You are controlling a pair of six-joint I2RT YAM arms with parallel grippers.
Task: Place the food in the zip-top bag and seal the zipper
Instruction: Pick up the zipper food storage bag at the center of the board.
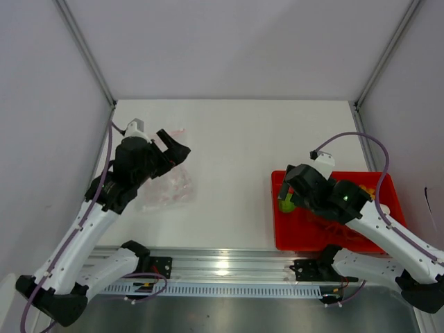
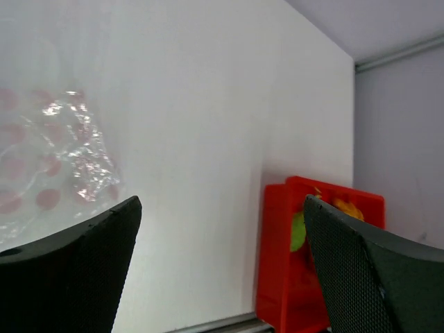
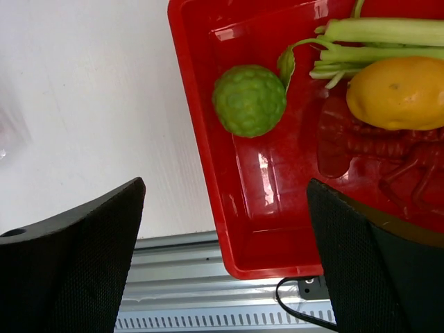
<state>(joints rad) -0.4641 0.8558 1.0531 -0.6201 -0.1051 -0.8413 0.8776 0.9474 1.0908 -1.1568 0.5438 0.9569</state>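
The bag [image 1: 168,189] is lying flat and its pink-red zipper strip [image 1: 178,132] is clear at the bag's far end, so the robot's left gripper should go there next until its fingers are on both sides of the zipper strip.
The clear zip-top bag [image 1: 168,189] with red markings lies on the white table at the left; its pink-red zipper strip [image 1: 177,131] shows beside my left gripper [image 1: 173,149], which is open and empty above the bag's far end. The bag also shows in the left wrist view [image 2: 48,166]. The food lies in a red tray [image 1: 288,236]: a round green fruit [image 3: 249,100], a pale-green stalk [image 3: 374,38], a yellow piece [image 3: 399,92] and a red piece [image 3: 368,149]. My right gripper [image 1: 295,189] is open and empty above the tray's left end, over the green fruit [image 1: 285,204].
The red tray [image 3: 208,139] sits at the table's near right, against the metal rail [image 1: 222,267] along the front edge. Grey enclosure walls stand to the left, right and back. White table surface [image 1: 236,152] lies between bag and tray.
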